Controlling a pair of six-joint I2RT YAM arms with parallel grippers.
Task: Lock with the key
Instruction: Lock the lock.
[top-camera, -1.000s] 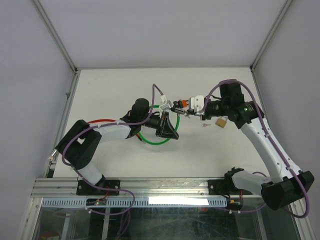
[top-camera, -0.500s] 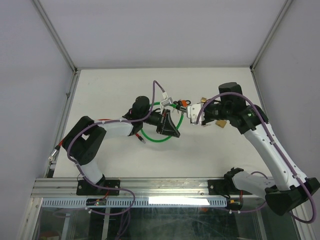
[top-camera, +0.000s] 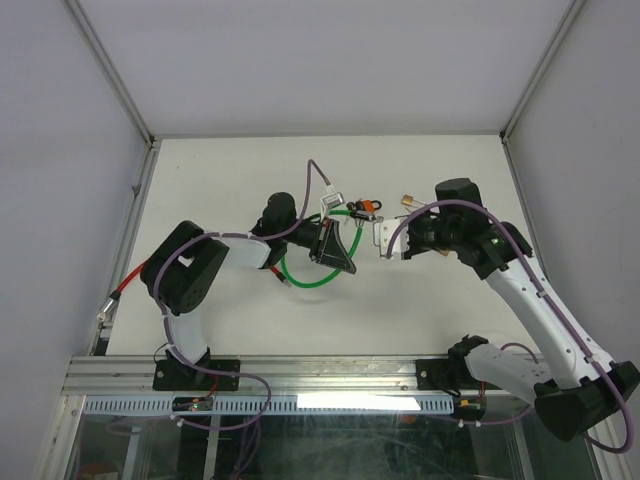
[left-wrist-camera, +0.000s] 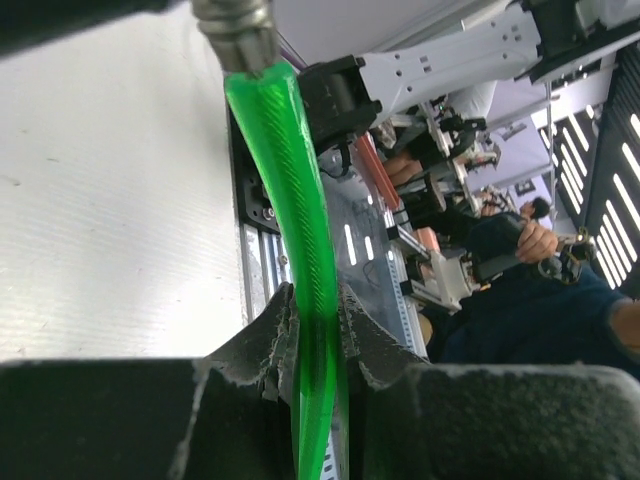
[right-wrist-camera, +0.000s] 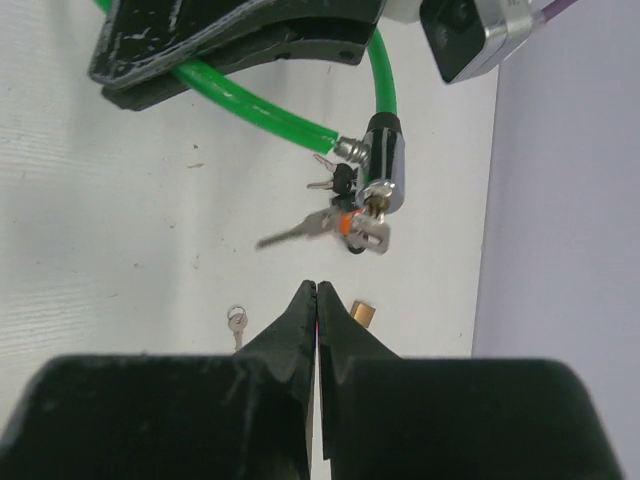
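Note:
The key is in the lock's head and crooked to my closed right gripper, so next I turn the gripper, grip the key between its fingers and pull it straight out.
My left gripper is shut on the green cable of a cable lock. In the left wrist view the cable runs up between the fingers. The lock's chrome and black head hangs at the cable end, with a bunch of keys dangling from it and an orange tag lying on the table behind it. The keys also show in the top view. My right gripper is shut and empty, a short way back from the keys, and shows in the top view.
A loose key on a ring lies on the white table left of my right fingertips. A small brass piece lies just to their right and shows in the top view. A brass padlock sits partly under the right arm.
My right gripper has drawn back from the keys toward the near right and no longer touches them. The keys now hang free and look blurred. The left arm has shifted slightly with the cable.

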